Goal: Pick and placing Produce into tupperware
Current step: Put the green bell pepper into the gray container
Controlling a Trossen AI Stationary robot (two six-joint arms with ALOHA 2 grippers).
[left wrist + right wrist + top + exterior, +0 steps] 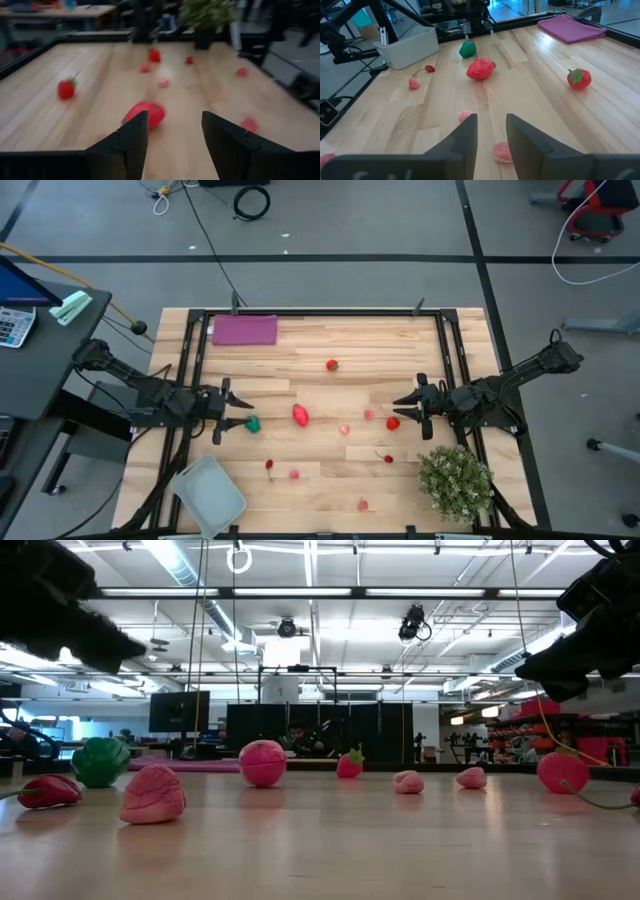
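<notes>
The green piece is by the near finger of my left gripper, which points level at the large red piece [300,415]. I should turn the fingers down over the green piece [254,424].
Small toy produce lies scattered on the wooden table: a large red piece [300,415] [145,114] [480,68], a green piece [252,423] [467,48], a red one with a green top [332,364] [579,78], and several small pink and red bits. The translucent tupperware [210,493] [410,45] stands at the near left corner, and I see no produce in it. My left gripper [228,410] [175,117] is open above the table, pointing right at the large red piece, the green piece just beyond its near finger. My right gripper [412,408] [491,117] is open, pointing left, a red piece [392,422] beside it.
A flat purple mat [244,330] [572,27] lies at the far left. A bushy pale-green plant [455,480] [207,12] stands at the near right corner. A black frame [320,313] runs along the table's edges. The red piece with the green top and the purple mat lie between the two grippers' fingertips and the far edge.
</notes>
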